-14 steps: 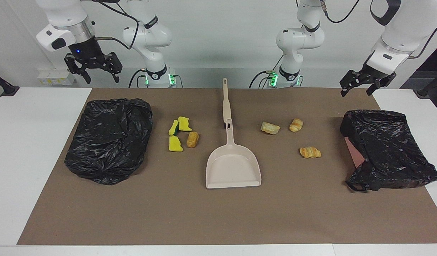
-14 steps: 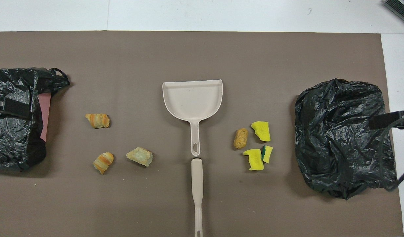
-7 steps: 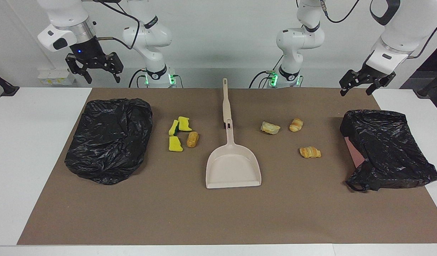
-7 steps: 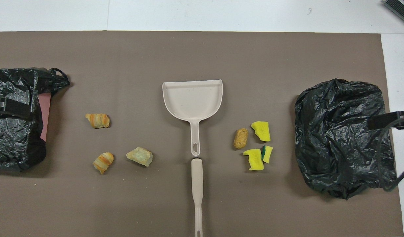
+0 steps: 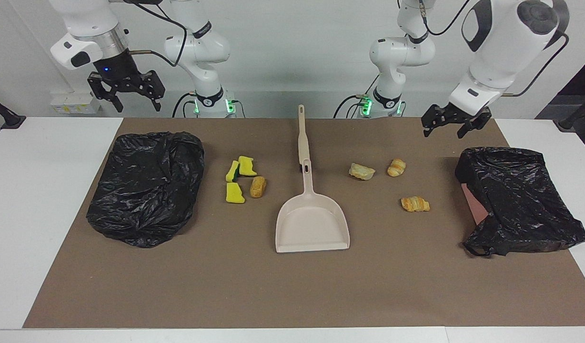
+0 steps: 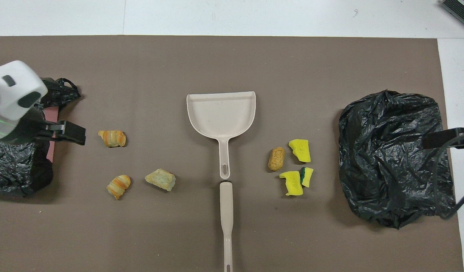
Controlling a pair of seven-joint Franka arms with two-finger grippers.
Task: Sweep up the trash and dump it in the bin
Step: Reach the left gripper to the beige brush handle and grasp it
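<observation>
My left gripper should keep going for the brush's thin handle (image 6: 227, 242), toward its far end (image 6: 228, 259), until the fingers are on both sides of it. The gripper is open and the handle lies clear of the bread pieces.
The trash lies on the brown mat (image 5: 292, 286). Three yellow sponge bits (image 5: 235, 193) and one bread piece (image 5: 257, 186) lie between the dustpan and the bin at the right arm's end. Three bread pieces (image 5: 362, 171) (image 5: 396, 167) (image 5: 415, 204) lie toward the left arm's end. The beige dustpan (image 5: 312, 224) lies mid-mat, with the beige brush handle (image 5: 302, 138) end to end with its handle. My left gripper (image 5: 443, 133) is open and empty, up over the mat beside the black-bagged bin (image 5: 516, 200). My right gripper (image 5: 136, 105) is open, raised above the other bagged bin (image 5: 147, 186).
In the overhead view the left gripper (image 6: 75, 136) covers the edge of its bin (image 6: 13, 170), close to a croissant piece (image 6: 112, 138). The right gripper (image 6: 440, 139) shows over the other bin (image 6: 390, 158). White table (image 5: 45, 200) surrounds the mat.
My left gripper has swung in from beside the table's end toward the middle and now hangs over the mat near the bread pieces. The right arm has hardly moved.
</observation>
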